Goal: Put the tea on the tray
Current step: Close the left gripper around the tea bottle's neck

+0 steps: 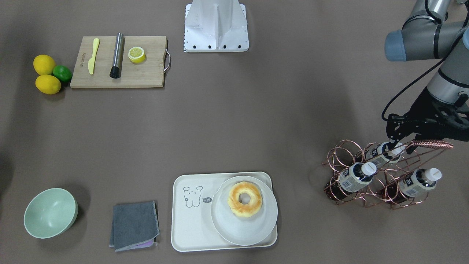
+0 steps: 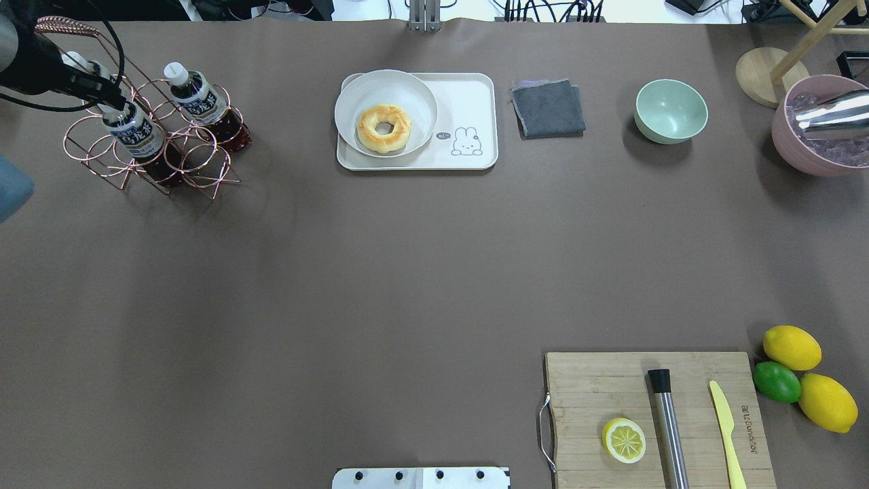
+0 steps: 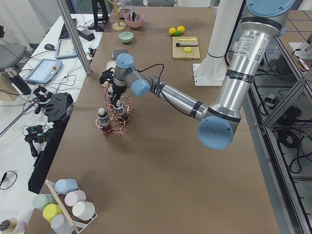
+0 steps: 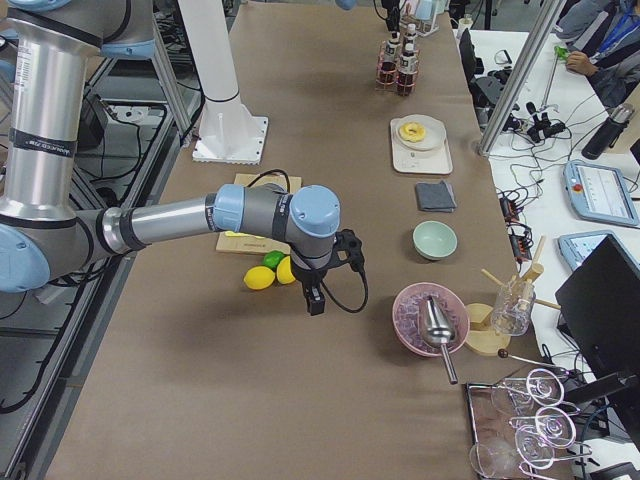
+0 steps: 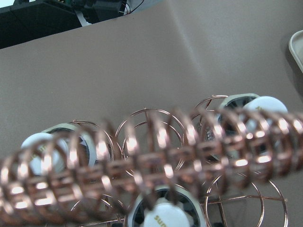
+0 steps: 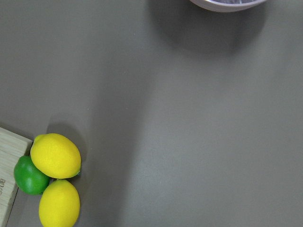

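Observation:
I expect the top bottle (image 1: 383, 152) to slide up and out when I lift its cap, because the copper wire rack's rings (image 1: 344, 154) are open at the top.
Three tea bottles lie in a copper wire rack (image 1: 340, 161): the top one (image 1: 381, 154), a lower one (image 1: 354, 177) and another lower one (image 1: 414, 183). My left gripper (image 1: 402, 145) is open, with a finger on each side of the top bottle's white cap; it also shows in the overhead view (image 2: 108, 102). The left wrist view shows the rack's handle (image 5: 151, 161) close up and the caps behind it. The cream tray (image 1: 190, 227) with the bear drawing holds a white plate (image 1: 234, 227) with a donut (image 1: 244, 200). My right gripper (image 4: 314, 300) hangs over bare table; I cannot tell its state.
A grey cloth (image 1: 134, 225) and a green bowl (image 1: 50, 212) lie beside the tray. A cutting board (image 1: 119, 62) carries a knife, a metal cylinder and a half lemon, with lemons and a lime (image 1: 51, 73) next to it. A pink ice bowl (image 2: 818, 129) stands at the far right.

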